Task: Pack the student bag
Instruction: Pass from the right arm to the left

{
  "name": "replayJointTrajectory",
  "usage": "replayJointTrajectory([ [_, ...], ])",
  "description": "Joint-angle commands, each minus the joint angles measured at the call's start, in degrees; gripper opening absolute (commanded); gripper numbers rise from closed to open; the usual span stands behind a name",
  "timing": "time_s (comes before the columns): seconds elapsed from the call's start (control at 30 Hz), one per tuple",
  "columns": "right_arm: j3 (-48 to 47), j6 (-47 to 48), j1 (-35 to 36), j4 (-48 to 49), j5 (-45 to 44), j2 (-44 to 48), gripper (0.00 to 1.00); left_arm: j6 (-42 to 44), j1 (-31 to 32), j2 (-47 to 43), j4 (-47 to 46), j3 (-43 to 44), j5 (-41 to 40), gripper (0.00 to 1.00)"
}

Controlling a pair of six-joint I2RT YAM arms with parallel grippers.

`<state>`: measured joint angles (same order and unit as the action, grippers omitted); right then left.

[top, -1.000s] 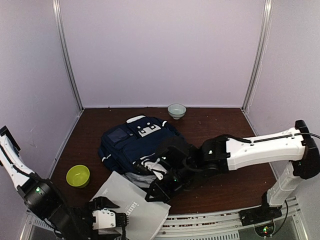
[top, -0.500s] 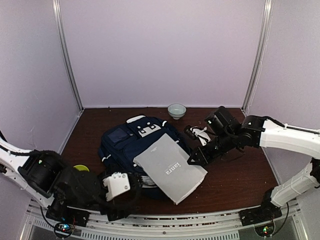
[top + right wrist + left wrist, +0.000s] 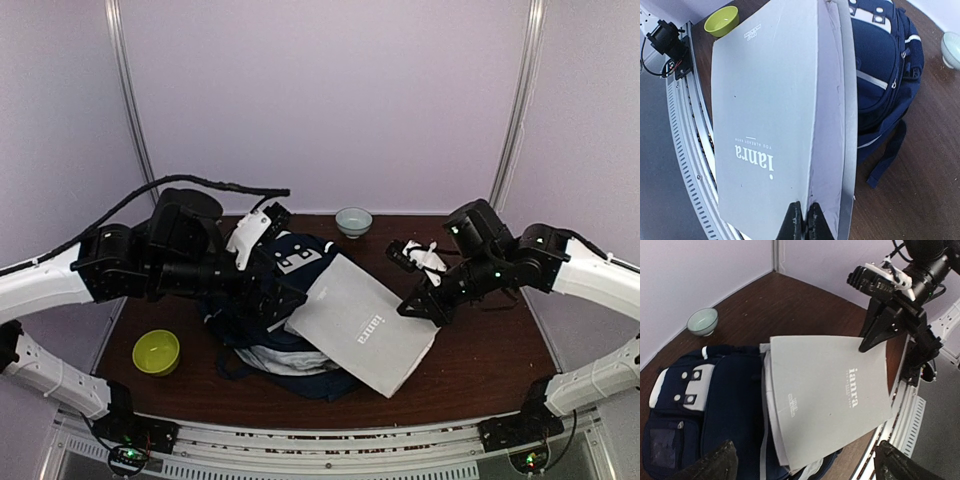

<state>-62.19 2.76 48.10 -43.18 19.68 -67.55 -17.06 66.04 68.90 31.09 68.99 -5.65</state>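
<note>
My left gripper needs to hold the opposite end while my right gripper takes the whole edge, since it pinches only the grey booklet's front cover.
The student bag lies flat on the brown table, navy with white patches, and also shows in the left wrist view and the right wrist view. A grey booklet printed "ianra" hangs tilted over the bag's right side. My right gripper is shut on its right edge, the jaws pinching the front cover while the other pages sag apart. My left gripper hovers over the bag's left half, wide open, with nothing between its fingers; the booklet lies below it.
A pale blue-green bowl stands at the back wall, behind the bag. A lime green bowl sits at the front left. Purple walls close in three sides. A metal rail runs along the near edge.
My right arm carried the booklet from the front left up and over the bag's right side. My left arm swung from the near left corner to above the bag, and its gripper opened wider.
</note>
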Motion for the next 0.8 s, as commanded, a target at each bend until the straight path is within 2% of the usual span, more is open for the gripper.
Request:
replayJointTrajectory([
  [0.0,-0.1,5.8,-0.3,2.4,-0.2,4.0,0.0,4.2,-1.3,2.0,-3.4,3.8,13.1,0.98],
  [0.07,0.0,6.8,-0.4,3.5,1.0,5.1,0.0,3.4,-2.6,0.9,-6.9,1.6,16.5,0.96],
  [0.17,1.0,8.1,-0.4,6.1,4.4,7.0,0.0,2.6,-4.2,0.2,-11.1,-0.4,17.8,0.87],
  [0.4,3.6,9.9,-0.4,11.1,8.2,11.9,0.0,1.5,-5.5,4.0,-9.6,2.3,17.9,0.9],
  [0.63,5.0,9.4,-0.3,14.7,12.3,14.2,0.0,-1.6,-6.8,5.2,-18.6,-0.4,23.5,0.91],
  [0.7,4.9,9.4,-0.3,15.0,12.4,14.1,0.0,-1.8,-6.8,6.5,-19.2,0.2,26.5,0.85],
  [0.77,4.7,9.4,-0.4,14.9,12.2,14.0,0.0,-1.0,-6.8,7.5,-19.0,1.0,28.8,0.71],
])
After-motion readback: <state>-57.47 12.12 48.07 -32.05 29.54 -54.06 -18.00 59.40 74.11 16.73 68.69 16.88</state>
